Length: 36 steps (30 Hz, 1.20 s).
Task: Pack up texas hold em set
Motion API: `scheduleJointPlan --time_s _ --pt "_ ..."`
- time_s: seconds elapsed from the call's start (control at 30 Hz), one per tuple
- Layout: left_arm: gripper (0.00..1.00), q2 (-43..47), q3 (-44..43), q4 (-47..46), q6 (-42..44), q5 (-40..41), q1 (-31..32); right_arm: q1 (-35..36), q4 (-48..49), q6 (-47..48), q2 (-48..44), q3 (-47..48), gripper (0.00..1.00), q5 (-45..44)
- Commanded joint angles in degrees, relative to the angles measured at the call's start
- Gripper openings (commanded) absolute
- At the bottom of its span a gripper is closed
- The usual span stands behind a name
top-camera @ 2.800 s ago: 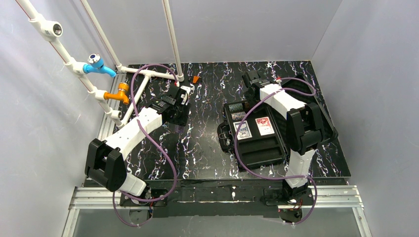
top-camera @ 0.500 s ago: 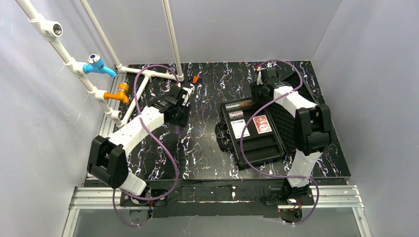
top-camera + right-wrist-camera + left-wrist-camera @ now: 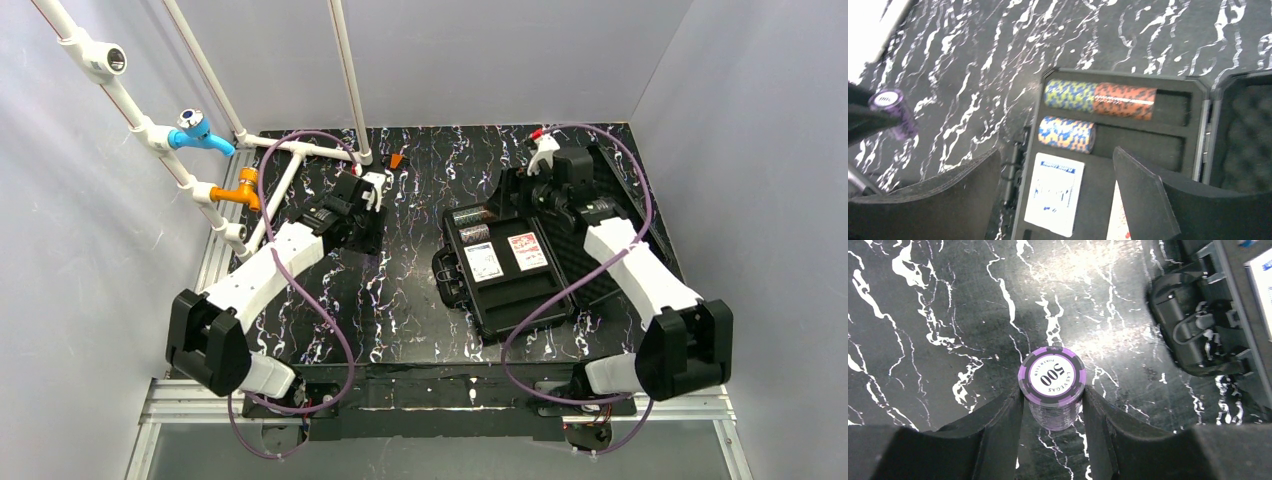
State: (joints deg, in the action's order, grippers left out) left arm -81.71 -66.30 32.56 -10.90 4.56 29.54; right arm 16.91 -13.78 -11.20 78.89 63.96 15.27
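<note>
The purple chip stack [image 3: 1052,374] sticks upright past my left gripper's fingers, so I keep my empty right gripper moving toward the stack's free side [image 3: 907,125] and close there.
The black case [image 3: 530,295] lies open right of centre, handle [image 3: 447,275] toward the left. Its foam holds a blue-white deck [image 3: 1055,192], a red deck [image 3: 527,252] and three chip stacks on their sides: green-yellow [image 3: 1070,95], orange-brown [image 3: 1124,100] and blue-orange [image 3: 1067,133]. My right gripper [image 3: 1055,155] hangs open above the case's far end with nothing between its fingers. My left gripper [image 3: 1053,390] is shut on an upright purple chip stack [image 3: 1051,377], left of the case over the marbled table. I cannot tell whether that stack rests on the table.
White pipes [image 3: 300,150] with a blue tap [image 3: 195,130] and an orange tap [image 3: 240,188] stand at the back left. A small orange piece [image 3: 397,160] lies near the back. The case lid [image 3: 585,255] lies flat to the right, partly under my right arm.
My right gripper has opened wide and its arm has swung out to the right, gripper higher. The case has turned slightly. The left gripper still holds the purple stack in place.
</note>
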Motion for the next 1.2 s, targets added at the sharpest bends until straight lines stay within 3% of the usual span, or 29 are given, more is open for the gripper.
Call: scheduleJointPlan --time_s 0.0,0.1,0.37,0.7,1.17 --pt "0.00 5.54 0.45 -3.62 -1.82 -4.49 0.28 0.37 8.60 -1.60 -5.55 -5.91 0.92 10.62" --pt "0.00 7.18 1.00 -5.49 -1.76 -9.03 0.30 1.68 11.36 -1.04 -7.53 -8.62 0.94 15.89" --pt "0.00 11.73 4.33 -10.48 -0.67 -16.10 0.26 9.65 21.40 -0.64 -12.69 -15.04 0.95 19.80" --pt "0.00 16.30 7.70 -16.39 -2.04 -25.02 0.26 17.40 32.81 -1.76 -13.27 -20.22 0.93 21.28" --pt "0.00 20.24 9.85 -20.35 -2.44 -30.50 0.26 25.13 45.33 -2.86 -11.12 -23.53 0.92 20.15"
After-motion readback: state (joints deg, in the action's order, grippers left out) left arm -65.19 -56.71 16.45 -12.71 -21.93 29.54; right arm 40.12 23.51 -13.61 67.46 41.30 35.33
